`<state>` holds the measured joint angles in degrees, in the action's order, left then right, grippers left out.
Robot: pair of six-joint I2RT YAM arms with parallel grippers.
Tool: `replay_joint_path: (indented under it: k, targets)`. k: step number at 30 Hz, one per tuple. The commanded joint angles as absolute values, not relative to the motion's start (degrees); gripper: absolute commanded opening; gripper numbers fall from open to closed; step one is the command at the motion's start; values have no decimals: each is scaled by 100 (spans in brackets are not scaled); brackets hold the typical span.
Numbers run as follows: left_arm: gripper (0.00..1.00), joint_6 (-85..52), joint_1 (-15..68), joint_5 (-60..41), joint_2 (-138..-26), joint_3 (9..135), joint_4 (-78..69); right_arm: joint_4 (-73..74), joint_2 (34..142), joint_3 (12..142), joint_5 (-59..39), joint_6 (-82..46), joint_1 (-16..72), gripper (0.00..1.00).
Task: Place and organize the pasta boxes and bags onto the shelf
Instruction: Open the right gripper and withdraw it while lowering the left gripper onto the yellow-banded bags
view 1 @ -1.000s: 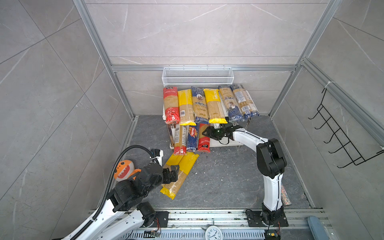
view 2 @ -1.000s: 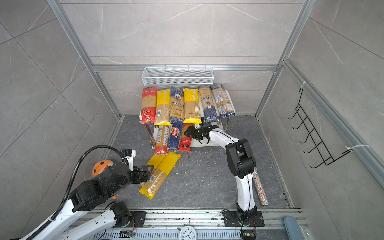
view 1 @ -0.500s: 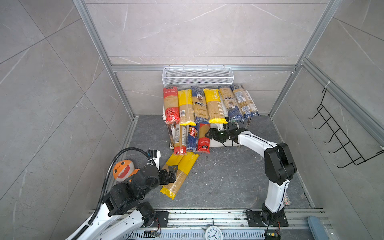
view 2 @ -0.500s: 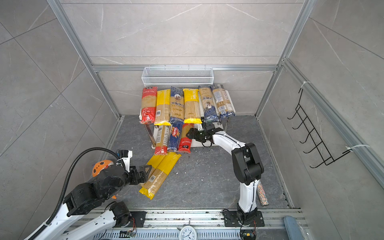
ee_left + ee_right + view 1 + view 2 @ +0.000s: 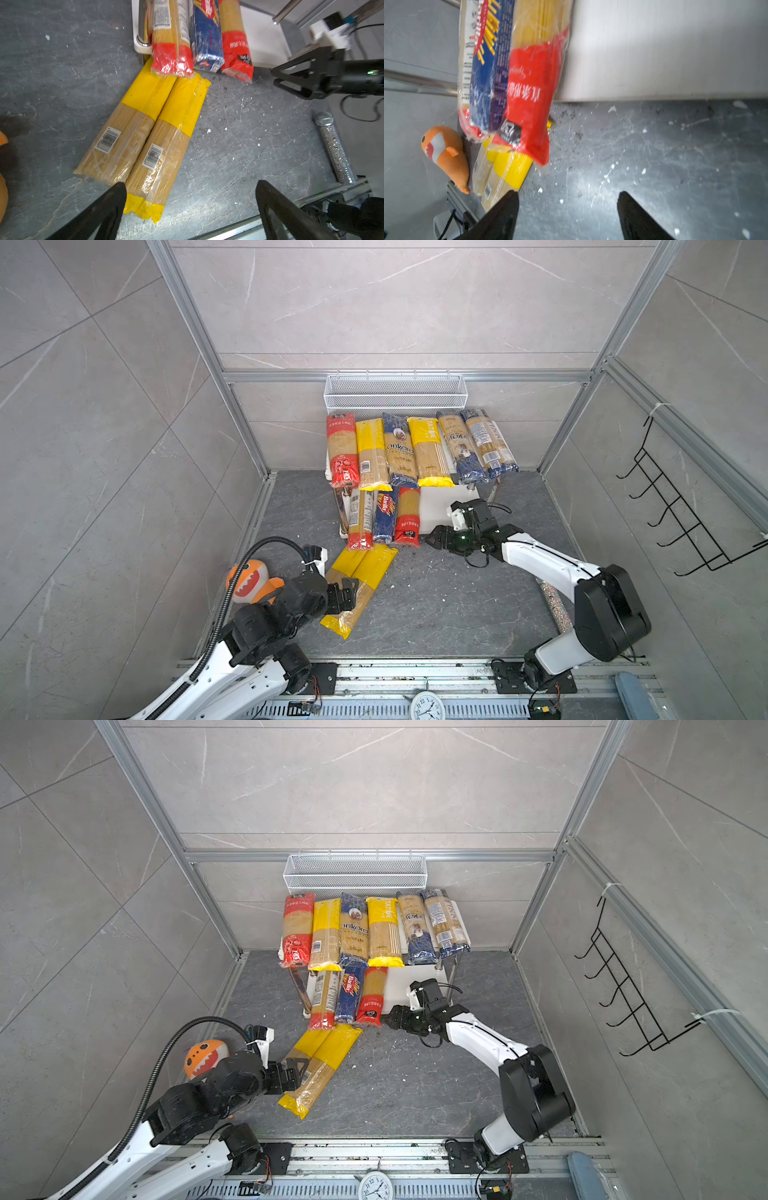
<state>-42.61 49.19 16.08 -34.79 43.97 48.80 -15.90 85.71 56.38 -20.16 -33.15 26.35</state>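
Note:
The yellow-ended packet nearer the robot's right gripper has open floor point(image 5: 385, 598) along its side, so the left gripper keeps going down until its fingers are on both sides of the packet's middle point(image 5: 367, 587).
The shelf point(image 5: 440, 506) stands against the back wall. Its upper board carries several pasta packets point(image 5: 399, 452) side by side. Three more lie on the lower board: a red-ended one point(image 5: 360, 522), a blue one point(image 5: 384, 514) and a red one point(image 5: 408, 516), their ends overhanging the front. Two yellow-ended packets point(image 5: 361, 585) lie together on the floor. My left gripper point(image 5: 191, 186) is open above their near end, one finger point(image 5: 116, 199) over them. My right gripper point(image 5: 568, 193) is open and empty over the floor, just right of the red packet point(image 5: 529, 104).
An orange plush toy point(image 5: 249, 580) lies by the left arm. A white wire mesh basket point(image 5: 395, 391) hangs on the back wall, a black hook rack point(image 5: 681, 510) on the right wall. A glittery microphone point(image 5: 332, 145) lies near the right arm's base.
My right gripper has opened wider and drawn back from the lower board toward the front. The red packet stays on the shelf. The left arm has barely moved.

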Motion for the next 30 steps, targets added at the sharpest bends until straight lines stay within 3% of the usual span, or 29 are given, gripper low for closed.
replay_joint_path:
  k: [1,14,30]
  targets:
    - [100,-4441,4908,1247,-3887,4200,4803,-1944,7901,5358,-1859,-3276,2906,100]
    - [100,-3697,4907,1412,-6245,4178,4080,-2651,6136,4664,-1696,-3478,3736,100]
    - [100,-3266,4869,1978,-7616,3931,3138,-2982,5160,4117,-1964,-3356,3818,100]
